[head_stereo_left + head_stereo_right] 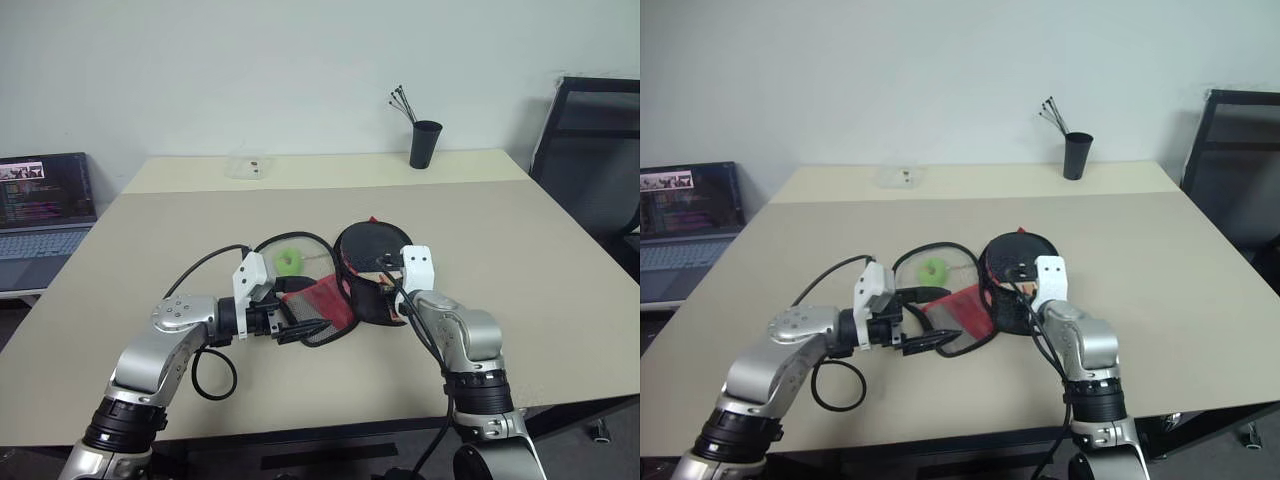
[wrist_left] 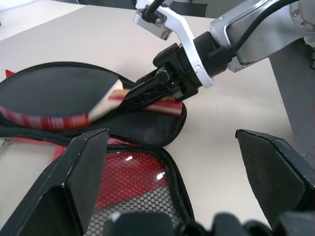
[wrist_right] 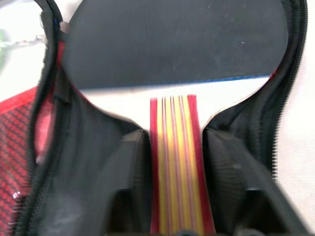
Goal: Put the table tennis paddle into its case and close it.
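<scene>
The lime-green tag [image 1: 288, 262] sits inside the flap's black zip rim [image 1: 298, 235], so the tag will pull the zip closed along that rim when the robot pulls the tag.
The case [image 1: 325, 305] lies unzipped mid-table, its red mesh flap [image 2: 133, 182] folded open to the left and a lime-green tag [image 1: 290, 262] beside it. The table tennis paddle [image 1: 368, 250] rests black face up in the case's black half [image 2: 152, 130], with its striped handle [image 3: 174, 162] pointing at me. My right gripper [image 3: 174, 147] is shut on that handle, one finger [image 3: 130, 167] pressed against each side. My left gripper [image 1: 930, 318] hovers open and wide over the red flap, holding nothing.
A black cup of pens [image 1: 425, 143] and a clear plastic box [image 1: 247, 167] stand at the table's far edge. A laptop [image 1: 45, 210] sits off to the left and a dark chair [image 1: 590, 150] to the right. A black cable [image 1: 215, 370] loops by my left arm.
</scene>
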{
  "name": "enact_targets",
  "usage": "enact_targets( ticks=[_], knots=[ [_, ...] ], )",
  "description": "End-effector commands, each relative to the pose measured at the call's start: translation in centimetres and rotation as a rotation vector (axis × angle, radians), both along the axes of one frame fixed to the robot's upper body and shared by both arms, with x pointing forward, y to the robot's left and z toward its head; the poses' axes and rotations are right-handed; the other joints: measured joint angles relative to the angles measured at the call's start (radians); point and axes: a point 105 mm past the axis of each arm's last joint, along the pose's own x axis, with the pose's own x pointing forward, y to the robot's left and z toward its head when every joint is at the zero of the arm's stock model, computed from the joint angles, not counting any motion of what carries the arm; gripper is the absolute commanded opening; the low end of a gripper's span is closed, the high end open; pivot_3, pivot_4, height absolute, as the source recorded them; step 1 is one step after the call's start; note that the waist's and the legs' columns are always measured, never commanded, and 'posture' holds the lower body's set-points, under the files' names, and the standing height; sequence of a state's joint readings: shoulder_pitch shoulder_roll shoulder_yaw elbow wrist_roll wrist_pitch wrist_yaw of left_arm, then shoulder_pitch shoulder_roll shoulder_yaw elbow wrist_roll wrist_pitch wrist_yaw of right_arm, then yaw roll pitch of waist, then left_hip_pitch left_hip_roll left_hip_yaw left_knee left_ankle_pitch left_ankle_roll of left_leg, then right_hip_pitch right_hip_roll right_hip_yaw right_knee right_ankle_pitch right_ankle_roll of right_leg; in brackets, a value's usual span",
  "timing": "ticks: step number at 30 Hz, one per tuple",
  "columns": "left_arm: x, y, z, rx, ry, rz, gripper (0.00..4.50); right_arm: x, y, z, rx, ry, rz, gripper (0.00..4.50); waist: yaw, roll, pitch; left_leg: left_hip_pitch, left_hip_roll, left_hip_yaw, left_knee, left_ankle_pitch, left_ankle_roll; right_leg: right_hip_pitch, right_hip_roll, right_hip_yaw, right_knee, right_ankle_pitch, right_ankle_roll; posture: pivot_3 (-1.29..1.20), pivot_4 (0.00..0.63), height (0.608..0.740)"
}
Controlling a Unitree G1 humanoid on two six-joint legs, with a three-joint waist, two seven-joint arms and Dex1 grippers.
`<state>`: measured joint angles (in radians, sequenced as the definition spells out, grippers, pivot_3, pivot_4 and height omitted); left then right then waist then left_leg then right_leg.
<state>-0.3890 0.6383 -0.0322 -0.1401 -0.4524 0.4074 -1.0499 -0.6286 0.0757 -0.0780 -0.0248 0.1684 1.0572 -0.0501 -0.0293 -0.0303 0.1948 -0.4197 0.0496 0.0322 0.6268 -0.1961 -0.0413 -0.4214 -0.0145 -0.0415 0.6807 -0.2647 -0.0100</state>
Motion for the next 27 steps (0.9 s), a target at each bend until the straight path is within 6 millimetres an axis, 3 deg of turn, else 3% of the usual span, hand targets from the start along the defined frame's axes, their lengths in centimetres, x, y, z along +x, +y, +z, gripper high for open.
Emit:
enact_targets(
  ticks=[1, 4, 9, 18, 27],
  knots=[
    [-0.3, -0.3, 1.0, -0.014, -0.05, -0.013, 4.5, 0.2, 0.8, 1.6, 0.023, -0.051, 0.009, 3.25, 0.0, 0.0, 0.0, 0.0, 0.0, 0.0, 0.0, 0.0, 0.0, 0.0, 0.0, 0.0, 0.0, 0.0, 0.0, 0.0, 0.15, 0.74],
    [-0.3, -0.2, 1.0, -0.015, -0.05, -0.008, 4.5, -0.1, 1.3, 1.7, 0.056, -0.041, 0.023, 4.26, 0.0, 0.0, 0.0, 0.0, 0.0, 0.0, 0.0, 0.0, 0.0, 0.0, 0.0, 0.0, 0.0, 0.0, 0.0, 0.0, 0.15, 0.74],
    [-0.3, 0.2, 0.9, -0.014, -0.048, 0.009, 4.5, -0.6, 1.5, 2.7, 0.133, -0.04, 0.045, 4.26, 0.0, 0.0, 0.0, 0.0, 0.0, 0.0, 0.0, 0.0, 0.0, 0.0, 0.0, 0.0, 0.0, 0.0, 0.0, 0.0, 0.15, 0.74],
    [0.6, 2.2, 0.5, -0.029, -0.046, 0.132, 4.5, -1.9, -0.1, 4.8, 0.121, -0.108, 0.11, 4.26, 0.0, 0.0, 0.0, 0.0, 0.001, 0.0, 0.0, 0.0, 0.0, 0.0, 0.0, 0.0, 0.0, 0.0, 0.0, 0.0, 0.15, 0.74],
    [1.3, 6.2, -1.1, 0.022, -0.011, 0.289, 4.5, -7.6, -2.2, 9.3, -0.121, -0.338, 0.648, 4.26, 0.001, -0.001, 0.0, 0.0, 0.0, 0.0, 0.0, -0.001, 0.002, 0.0, 0.0, 0.0, -0.001, 0.0, 0.0, 0.0, 0.15, 0.74]
  ],
)
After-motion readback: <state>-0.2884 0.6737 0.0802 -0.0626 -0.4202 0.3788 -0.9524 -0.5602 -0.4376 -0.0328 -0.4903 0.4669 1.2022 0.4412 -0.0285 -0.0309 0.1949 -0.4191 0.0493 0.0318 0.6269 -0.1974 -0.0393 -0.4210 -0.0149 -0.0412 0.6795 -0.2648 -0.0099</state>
